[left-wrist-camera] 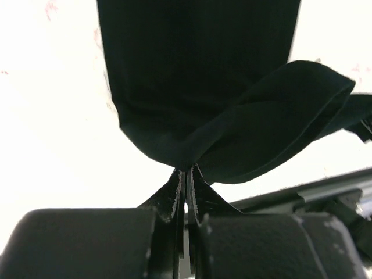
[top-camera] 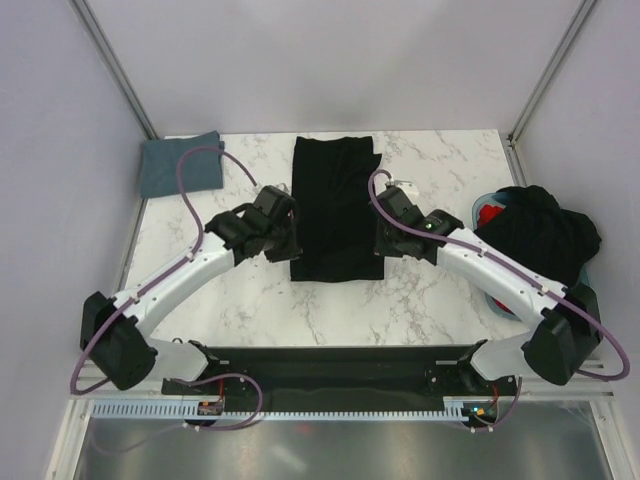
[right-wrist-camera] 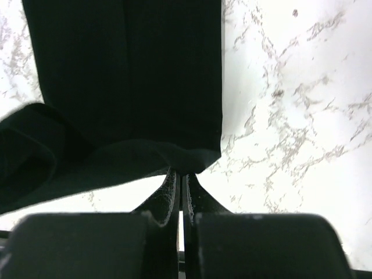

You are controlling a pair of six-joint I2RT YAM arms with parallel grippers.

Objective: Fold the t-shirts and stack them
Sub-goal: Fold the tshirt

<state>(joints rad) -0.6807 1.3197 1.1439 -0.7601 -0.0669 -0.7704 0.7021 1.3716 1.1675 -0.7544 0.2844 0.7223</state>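
The robot's right gripper should keep carrying the black t-shirt's near hem [right-wrist-camera: 180, 153] forward until the hem lies over the strip's middle, because the hem is in line with the strip's side edges.
A black t-shirt [top-camera: 335, 205] lies as a long folded strip in the middle of the marble table. My left gripper [top-camera: 288, 243] is shut on its near left corner [left-wrist-camera: 174, 152]. My right gripper [top-camera: 380, 243] is shut on its near right corner [right-wrist-camera: 195, 158]. Both hold the near hem lifted a little above the table, and it sags between them. A folded blue-grey t-shirt [top-camera: 180, 166] lies at the far left. A heap of dark t-shirts [top-camera: 540, 232] fills a basket at the right.
The basket [top-camera: 498, 300] stands at the table's right edge with a red item [top-camera: 491, 213] showing in it. Frame posts rise at the back corners.
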